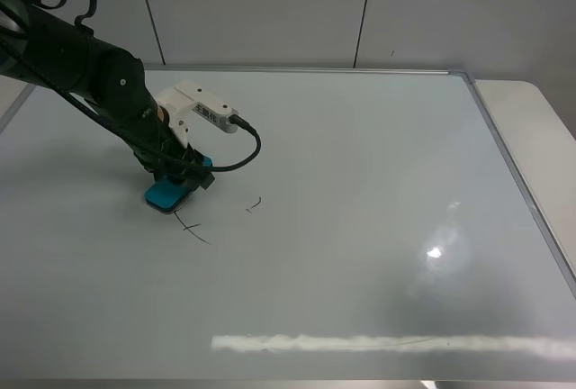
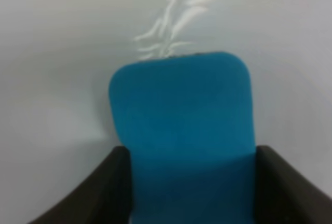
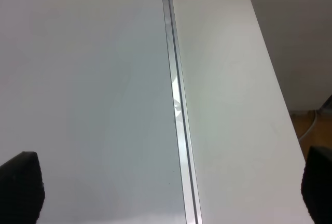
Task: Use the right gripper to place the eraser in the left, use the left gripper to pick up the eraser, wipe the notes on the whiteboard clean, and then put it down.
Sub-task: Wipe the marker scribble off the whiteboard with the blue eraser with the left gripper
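Next, my left gripper wipes the eraser back over the small stroke [image 1: 255, 203] and then down the long one, because marker strokes lie clear of the eraser's near end [image 1: 171, 209].
A blue eraser [image 1: 166, 194] lies flat on the whiteboard [image 1: 360, 227] at the left. My left gripper [image 1: 183, 176] is shut on the eraser, pressing it to the board. In the left wrist view the eraser [image 2: 181, 130] sits between the two dark fingers [image 2: 98, 193]. Thin black marker strokes [image 1: 193, 230] and a small one [image 1: 255, 203] lie on the board just right of the eraser. My right gripper [image 3: 166, 193] is open and empty; its wide-apart fingertips [image 3: 21, 187] hover over the board's right frame. It is out of the exterior high view.
The whiteboard's metal frame [image 3: 179, 115] runs along the right edge, with white table surface [image 3: 233, 110] beyond it. A light glare spot [image 1: 436, 251] and a bright reflection strip [image 1: 378, 344] show on the board. A wall [image 1: 360, 11] stands behind.
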You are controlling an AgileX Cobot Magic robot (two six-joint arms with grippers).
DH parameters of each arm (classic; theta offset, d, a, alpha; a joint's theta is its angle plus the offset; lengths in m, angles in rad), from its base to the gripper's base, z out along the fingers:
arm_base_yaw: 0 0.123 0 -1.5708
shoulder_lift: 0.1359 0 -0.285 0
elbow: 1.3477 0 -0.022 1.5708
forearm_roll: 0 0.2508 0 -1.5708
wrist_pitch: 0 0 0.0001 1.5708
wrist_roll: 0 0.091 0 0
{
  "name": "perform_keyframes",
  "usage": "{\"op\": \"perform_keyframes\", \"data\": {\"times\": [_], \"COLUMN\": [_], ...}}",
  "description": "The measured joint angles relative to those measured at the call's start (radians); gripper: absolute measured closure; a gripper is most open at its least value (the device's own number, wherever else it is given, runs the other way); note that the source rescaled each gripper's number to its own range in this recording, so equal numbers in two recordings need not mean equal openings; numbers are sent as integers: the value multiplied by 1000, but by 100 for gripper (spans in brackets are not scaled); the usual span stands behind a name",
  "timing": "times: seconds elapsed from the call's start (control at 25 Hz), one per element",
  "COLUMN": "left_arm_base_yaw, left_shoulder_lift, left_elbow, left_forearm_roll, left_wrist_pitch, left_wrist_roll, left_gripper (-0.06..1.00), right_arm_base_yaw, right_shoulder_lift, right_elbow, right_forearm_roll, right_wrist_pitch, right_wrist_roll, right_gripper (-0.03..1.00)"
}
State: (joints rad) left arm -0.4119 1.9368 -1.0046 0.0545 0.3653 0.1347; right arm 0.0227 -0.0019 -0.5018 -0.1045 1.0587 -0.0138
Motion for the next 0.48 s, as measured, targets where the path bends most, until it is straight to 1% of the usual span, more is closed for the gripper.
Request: {"op": "perform_keyframes", "data": {"times": [0.16,0.48], "left_arm_base_yaw": [-47,-285], "left_shoulder_lift": [0,5], "left_elbow": [0,0], "left_forearm_roll": [-4,-112], "left_wrist_pitch": [0,-18], "left_wrist_roll": [22,30], "left_gripper": [92,92], "right_arm_base_yaw": [0,0], "right_shoulder_lift": [0,0], "right_elbow": [0,0], "right_forearm_roll": [0,0], "right_wrist_pitch": [0,0], "right_wrist_roll": [0,0], "right_gripper": [-3,-3]}}
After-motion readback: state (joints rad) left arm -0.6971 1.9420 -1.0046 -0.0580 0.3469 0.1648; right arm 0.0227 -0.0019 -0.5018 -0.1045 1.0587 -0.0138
